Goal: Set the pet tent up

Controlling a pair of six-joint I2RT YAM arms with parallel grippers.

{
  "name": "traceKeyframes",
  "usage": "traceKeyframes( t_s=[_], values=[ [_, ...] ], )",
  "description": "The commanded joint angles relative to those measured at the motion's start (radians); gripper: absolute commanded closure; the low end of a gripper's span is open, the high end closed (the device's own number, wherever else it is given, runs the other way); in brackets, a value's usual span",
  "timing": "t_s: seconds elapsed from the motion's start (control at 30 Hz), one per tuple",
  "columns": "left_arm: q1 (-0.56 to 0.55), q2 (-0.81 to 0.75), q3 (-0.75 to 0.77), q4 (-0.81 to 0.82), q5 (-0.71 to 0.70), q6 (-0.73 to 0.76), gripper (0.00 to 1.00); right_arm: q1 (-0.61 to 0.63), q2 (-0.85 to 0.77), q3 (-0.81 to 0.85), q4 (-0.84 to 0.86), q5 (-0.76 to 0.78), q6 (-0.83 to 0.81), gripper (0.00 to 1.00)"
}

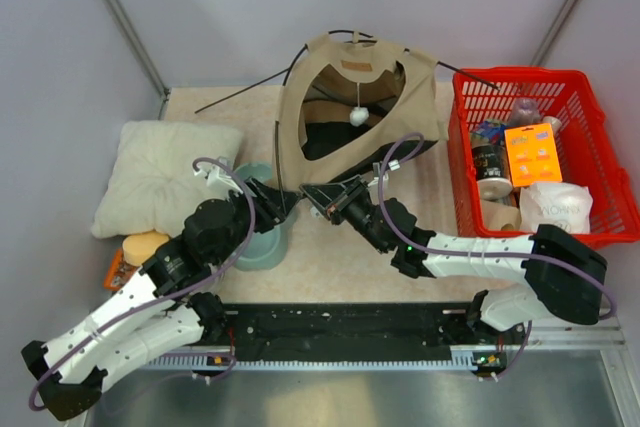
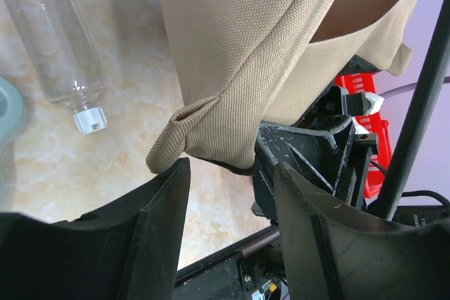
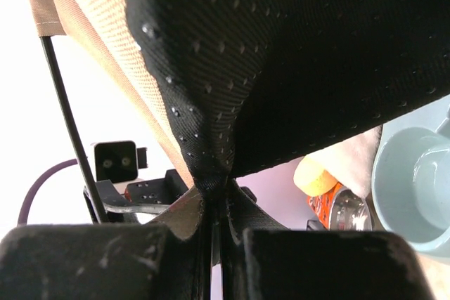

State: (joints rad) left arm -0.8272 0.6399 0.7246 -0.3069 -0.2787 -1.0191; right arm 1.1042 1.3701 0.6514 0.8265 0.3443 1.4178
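Observation:
My right gripper needs to be free for the black pole (image 2: 423, 96), which stands outside the tent's tan corner it pinches, so my left gripper should take that corner (image 2: 223, 130).
The pet tent (image 1: 345, 97) stands at the back middle of the table: tan fabric, thin black poles, a small white ball hanging in its doorway. My right gripper (image 1: 320, 195) is shut on the tent's front bottom corner. In the right wrist view the dark lining (image 3: 232, 68) is pinched between its closed fingers (image 3: 211, 205). My left gripper (image 1: 285, 202) faces it from the left with its jaws apart. In the left wrist view a folded tan corner (image 2: 211, 128) hangs just above the gap of the left gripper (image 2: 232, 205), touching neither finger.
A cream pillow (image 1: 165, 175) lies at the left, with an orange sponge (image 1: 145, 245) in front of it. A teal bowl (image 1: 262, 235) sits under the left arm. The red basket (image 1: 580, 97) of packets stands at the right. A clear bottle (image 2: 56, 40) lies near the tent.

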Motion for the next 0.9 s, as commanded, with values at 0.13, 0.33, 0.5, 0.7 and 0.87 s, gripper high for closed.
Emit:
traceKeyframes(
  t_s=[0.13,0.33,0.5,0.7,0.87],
  values=[
    [0.005,-0.002,0.004,0.107,-0.191,0.013,0.45,0.042,0.007,0.013,0.028,-0.162,0.055,1.0],
    [0.007,0.01,0.001,0.167,-0.224,0.045,0.46,0.042,0.006,-0.01,0.033,-0.177,0.089,1.0],
    [0.007,0.033,0.001,0.242,-0.221,0.1,0.46,0.04,0.007,-0.007,0.02,-0.192,0.101,1.0],
    [0.007,0.046,0.015,0.269,-0.218,0.139,0.6,0.04,0.012,-0.004,0.008,-0.206,0.11,1.0],
    [0.007,0.044,0.018,0.273,-0.22,0.16,0.9,0.042,0.015,-0.002,-0.016,-0.214,0.115,1.0]
  ],
)
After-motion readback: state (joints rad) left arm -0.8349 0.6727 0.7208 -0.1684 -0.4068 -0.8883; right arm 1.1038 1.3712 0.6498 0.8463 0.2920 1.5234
